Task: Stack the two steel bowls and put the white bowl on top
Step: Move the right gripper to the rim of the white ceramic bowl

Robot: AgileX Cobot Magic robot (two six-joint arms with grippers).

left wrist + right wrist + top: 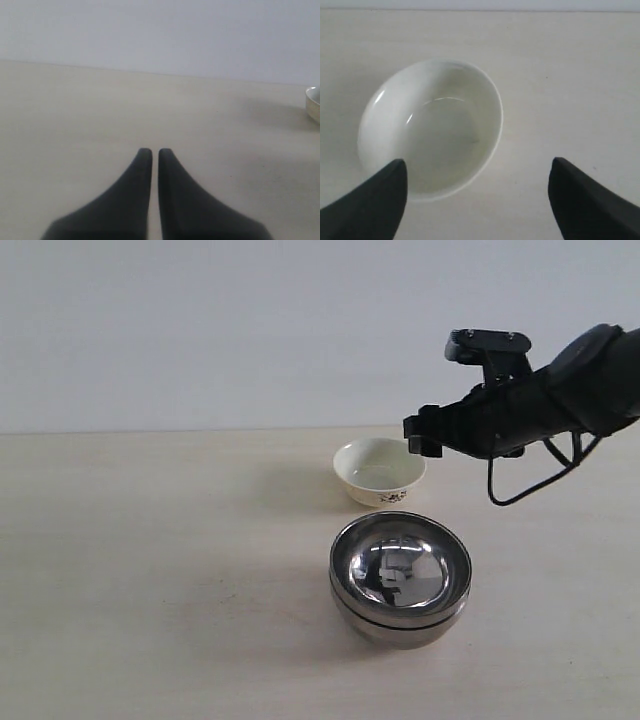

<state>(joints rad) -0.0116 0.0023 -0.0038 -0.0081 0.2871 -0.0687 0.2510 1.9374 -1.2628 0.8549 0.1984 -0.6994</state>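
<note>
I should now lower my right gripper until its open fingers are on both sides of the bowl's side (416, 481) and then close them, because the white bowl's rim (489, 159) is lined up with the gap between them.
The two steel bowls (400, 578) sit nested one inside the other on the table, near the front. Just behind them stands the white bowl (379, 470), upright and empty, with a dark floral mark low on its side. My right gripper (420, 436) hovers above the white bowl's right rim, open and holding nothing. In the right wrist view the white bowl (430, 127) lies below the gripper (479, 172), with one finger over its rim and the other over bare table. My left gripper (151, 152) is shut on nothing, high over the table, and the white bowl's edge (313, 102) shows far off.
The beige table (150, 560) runs back to a plain pale wall. A black cable (530, 485) loops under the right arm. The left arm does not show in the exterior view.
</note>
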